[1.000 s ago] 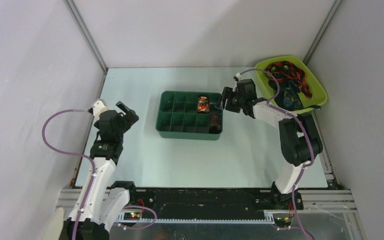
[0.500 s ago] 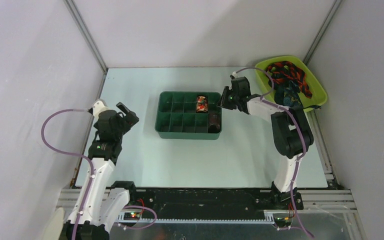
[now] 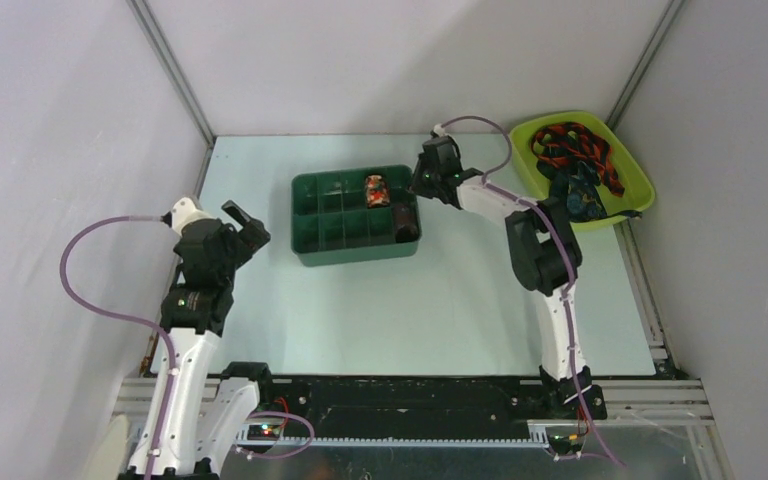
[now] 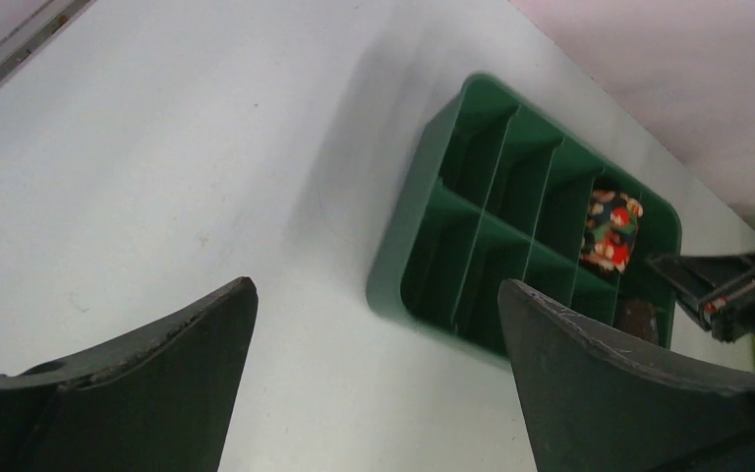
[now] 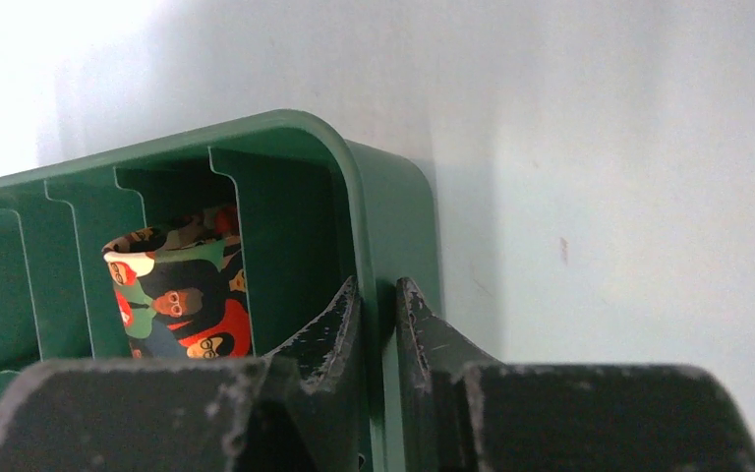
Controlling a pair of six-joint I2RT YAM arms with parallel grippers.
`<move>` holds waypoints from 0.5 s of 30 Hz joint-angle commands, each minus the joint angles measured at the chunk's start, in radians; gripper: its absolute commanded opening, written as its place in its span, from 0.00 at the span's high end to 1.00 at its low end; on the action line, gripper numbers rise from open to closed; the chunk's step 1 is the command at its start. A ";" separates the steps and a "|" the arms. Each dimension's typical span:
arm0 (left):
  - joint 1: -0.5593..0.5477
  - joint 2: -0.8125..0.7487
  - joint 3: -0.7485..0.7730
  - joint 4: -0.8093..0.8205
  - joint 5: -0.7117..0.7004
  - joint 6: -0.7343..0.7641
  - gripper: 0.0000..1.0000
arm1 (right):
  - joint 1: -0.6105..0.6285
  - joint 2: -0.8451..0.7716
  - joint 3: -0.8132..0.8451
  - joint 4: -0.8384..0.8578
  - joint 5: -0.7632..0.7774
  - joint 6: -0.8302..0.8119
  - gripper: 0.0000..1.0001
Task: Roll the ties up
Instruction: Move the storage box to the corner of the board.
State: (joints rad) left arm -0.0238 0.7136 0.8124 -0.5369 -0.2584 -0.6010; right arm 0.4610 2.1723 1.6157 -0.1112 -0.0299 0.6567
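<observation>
I continue to slide the green tray to the back wall [image 3: 335, 132] with my right gripper and let go there. My fingers are on both sides of the tray's side, and there is clear table [image 3: 345, 151] behind it.
A rolled patterned tie [image 3: 376, 190] stands in a back compartment of the green divided tray [image 3: 302, 215]; a dark roll [image 3: 407, 226] sits in the front right compartment. My right gripper [image 3: 422, 181] is shut on the tray's right wall [image 5: 381, 221], one finger inside and one outside, with the patterned roll [image 5: 182, 290] just left of it. A red-orange striped tie [image 3: 570, 148] and a navy patterned tie [image 3: 582, 197] lie heaped in the lime bin [image 3: 632, 170]. My left gripper [image 3: 245, 226] is open and empty over the table, left of the tray [image 4: 423, 236].
The lime bin stands at the back right corner against the enclosure wall. Grey walls close in the table on three sides. In the left wrist view the patterned roll [image 4: 609, 228] and my right gripper [image 4: 732, 285] show at the tray's far end.
My right gripper has closed on the tray's right wall and dragged the tray left and toward the back, turning it slightly. My left arm has shifted a little to the left.
</observation>
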 commanded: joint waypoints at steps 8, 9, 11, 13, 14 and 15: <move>-0.002 -0.036 0.023 -0.028 0.032 0.027 0.00 | 0.061 0.243 0.490 0.032 0.210 0.169 0.91; -0.002 -0.037 0.021 -0.028 0.034 0.030 0.00 | 0.063 0.277 0.516 0.035 0.223 0.169 0.91; -0.002 -0.042 0.013 -0.031 0.031 0.030 0.00 | 0.068 0.332 0.592 0.040 0.240 0.166 0.91; -0.001 -0.050 0.009 -0.037 0.030 0.030 0.00 | 0.070 0.390 0.673 0.033 0.244 0.169 0.91; -0.001 -0.052 0.008 -0.039 0.029 0.031 0.00 | 0.071 0.406 0.724 0.032 0.243 0.173 0.91; 0.001 -0.054 0.007 -0.040 0.028 0.032 0.00 | 0.073 0.436 0.744 0.041 0.241 0.174 0.90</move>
State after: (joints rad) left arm -0.0238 0.6796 0.8124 -0.5747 -0.2466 -0.5934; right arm 0.5259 2.5450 2.2021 -0.1844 0.1730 0.7643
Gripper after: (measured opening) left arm 0.996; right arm 0.170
